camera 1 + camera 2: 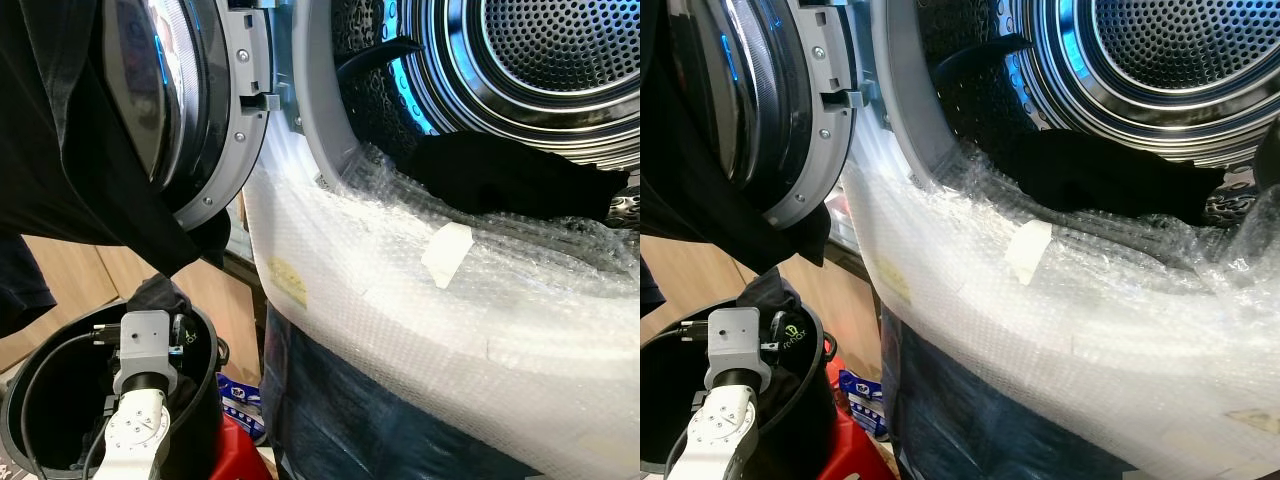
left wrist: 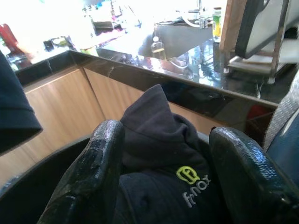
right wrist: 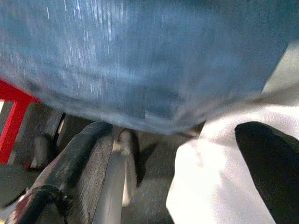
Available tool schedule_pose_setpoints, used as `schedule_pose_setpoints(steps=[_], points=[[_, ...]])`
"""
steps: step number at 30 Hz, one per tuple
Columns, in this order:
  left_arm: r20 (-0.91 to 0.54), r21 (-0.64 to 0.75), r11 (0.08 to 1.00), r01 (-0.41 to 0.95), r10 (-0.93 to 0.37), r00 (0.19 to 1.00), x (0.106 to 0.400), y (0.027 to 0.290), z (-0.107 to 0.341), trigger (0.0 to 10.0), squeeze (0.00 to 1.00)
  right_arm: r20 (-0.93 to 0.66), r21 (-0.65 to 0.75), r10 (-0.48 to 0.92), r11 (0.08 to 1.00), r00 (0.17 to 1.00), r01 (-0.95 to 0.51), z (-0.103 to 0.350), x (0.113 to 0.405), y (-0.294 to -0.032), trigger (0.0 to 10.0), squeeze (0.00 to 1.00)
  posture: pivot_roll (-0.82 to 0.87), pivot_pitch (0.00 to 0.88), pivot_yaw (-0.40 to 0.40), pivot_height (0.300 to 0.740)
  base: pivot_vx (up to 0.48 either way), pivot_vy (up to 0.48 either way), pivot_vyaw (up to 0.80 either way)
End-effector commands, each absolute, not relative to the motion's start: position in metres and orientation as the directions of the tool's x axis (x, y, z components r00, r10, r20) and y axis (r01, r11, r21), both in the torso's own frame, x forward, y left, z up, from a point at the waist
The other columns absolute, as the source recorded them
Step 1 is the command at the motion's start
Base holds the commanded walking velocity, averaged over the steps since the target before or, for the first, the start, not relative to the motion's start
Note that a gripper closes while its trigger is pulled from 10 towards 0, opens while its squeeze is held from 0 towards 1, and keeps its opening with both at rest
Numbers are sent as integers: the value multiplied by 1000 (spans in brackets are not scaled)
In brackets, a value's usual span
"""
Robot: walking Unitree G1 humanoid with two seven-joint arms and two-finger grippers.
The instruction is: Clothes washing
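The dark shirt (image 1: 158,294) is piled up above the basket's rim (image 1: 206,322), so when I lift it out I should expect more clothes to be hidden underneath it.
The washing machine's drum (image 1: 560,50) stands open, lit blue inside. A black garment (image 1: 510,175) lies inside the drum, behind the lower lip of the opening. Its round door (image 1: 215,90) is swung open to the left. My left arm (image 1: 140,350) reaches down into a black basket (image 1: 30,375). In the left wrist view my left gripper (image 2: 168,133) is open, its fingers either side of a dark hooded garment (image 2: 159,154) with a yellow-green logo, which is draped on the basket's far rim. My right gripper (image 3: 180,128) is open and holds nothing, low beside blue fabric (image 3: 140,56) and white cloth (image 3: 219,172).
Bubble wrap (image 1: 400,290) with a taped patch (image 1: 447,252) covers the machine's front. Another dark cloth (image 1: 70,150) hangs at the left, in front of the door. A red object (image 1: 240,450) and a blue packet (image 1: 240,395) lie on the floor between basket and machine. Wooden panelling (image 2: 60,107) stands behind.
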State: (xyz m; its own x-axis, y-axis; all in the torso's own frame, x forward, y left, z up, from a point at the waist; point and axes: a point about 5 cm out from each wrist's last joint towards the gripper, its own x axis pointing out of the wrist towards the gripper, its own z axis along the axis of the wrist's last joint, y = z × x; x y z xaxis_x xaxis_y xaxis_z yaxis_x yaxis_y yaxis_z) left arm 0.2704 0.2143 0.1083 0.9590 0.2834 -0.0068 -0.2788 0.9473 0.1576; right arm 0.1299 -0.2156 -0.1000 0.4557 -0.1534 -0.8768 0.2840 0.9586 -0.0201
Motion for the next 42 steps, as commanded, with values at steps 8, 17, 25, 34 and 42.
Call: schedule_pose_setpoints(steps=[8,17,25,34,42], points=[[-106,-15,940,-342,339,935,258,223,102,10000,0,-867,-172,-172,984,468,44,-101,132,-207,10000,0,77,0,-3,740,0,0,0],[-219,-129,878,-460,428,877,256,250,97,10000,1000,-852,-162,-178,984,492,74,-99,142,-202,10000,0,64,0,7,740,0,0,0],[-229,-53,900,-433,412,882,261,270,99,10000,1000,-840,-149,-179,984,512,100,-96,149,-197,10000,0,52,0,6,740,0,0,0],[-309,-93,930,-356,313,898,284,281,98,10000,1000,-828,-164,-185,983,529,86,-92,158,-202,10000,0,44,0,-25,740,0,0,0],[-325,-186,941,-284,214,921,309,273,98,10000,1000,-816,-212,-180,977,549,7,-87,165,-216,10000,0,36,8,-47,740,0,0,0]])
